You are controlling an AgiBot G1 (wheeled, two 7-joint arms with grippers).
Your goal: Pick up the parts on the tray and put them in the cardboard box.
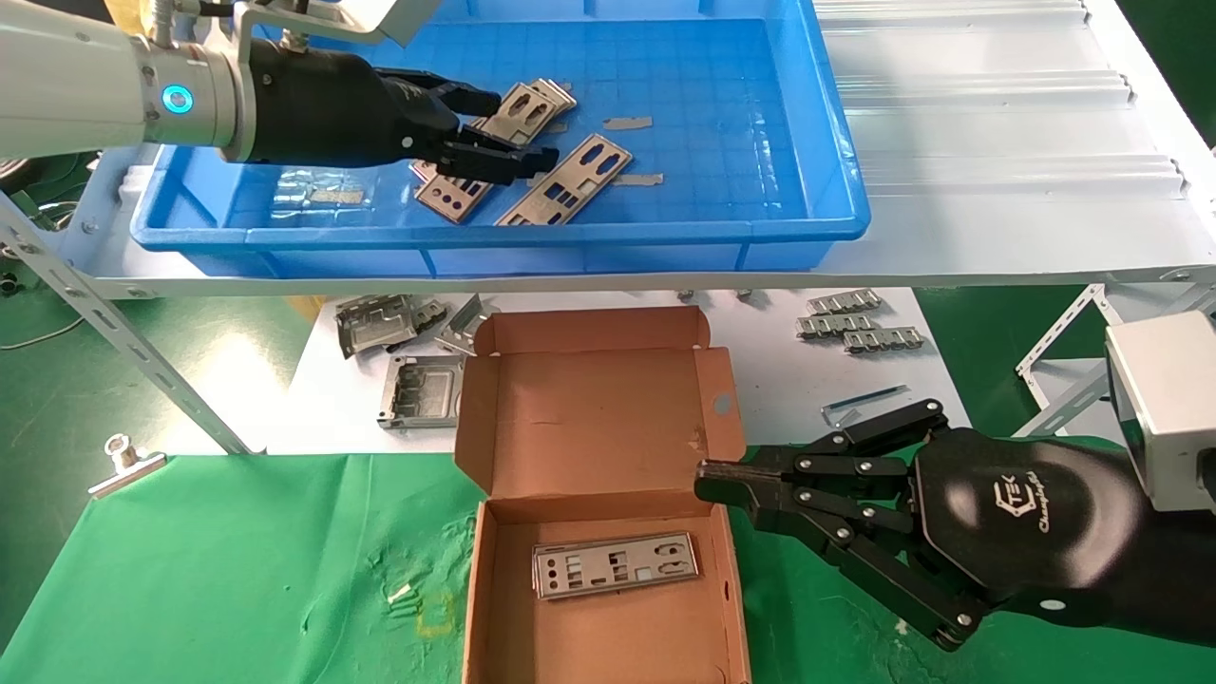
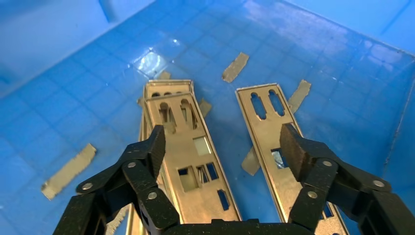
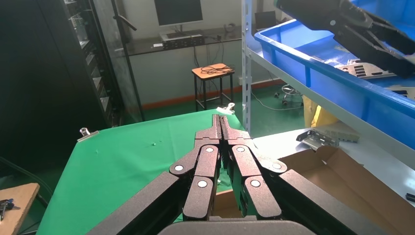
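Note:
My left gripper's fingers span both the stack and the single plate point(image 2: 268, 128), so I should narrow them around the top plate point(image 2: 199, 147) and lift that plate alone.
The blue tray point(image 1: 750, 123) sits on the upper shelf. In it lie a small stack of silvery punched plates point(image 1: 454, 196) and a single plate point(image 1: 570, 180) beside it. My left gripper point(image 1: 518, 128) is open and empty just above them. In the left wrist view the left gripper point(image 2: 222, 144) spans the stack's top plate point(image 2: 191, 161) and the single plate point(image 2: 266, 127). The cardboard box point(image 1: 589, 418) stands open on the green cloth with one plate point(image 1: 616, 565) inside. My right gripper point(image 1: 708, 480) is shut and empty beside the box's right wall; it also shows in the right wrist view point(image 3: 220, 120).
Bent grey metal frames point(image 1: 418, 389) and toothed strips point(image 1: 860, 328) lie on the white surface behind the box. Small scraps of tape lie on the tray floor. A metal clip point(image 1: 123, 461) sits at the cloth's left edge. Slanted shelf struts point(image 1: 123, 342) stand at the left.

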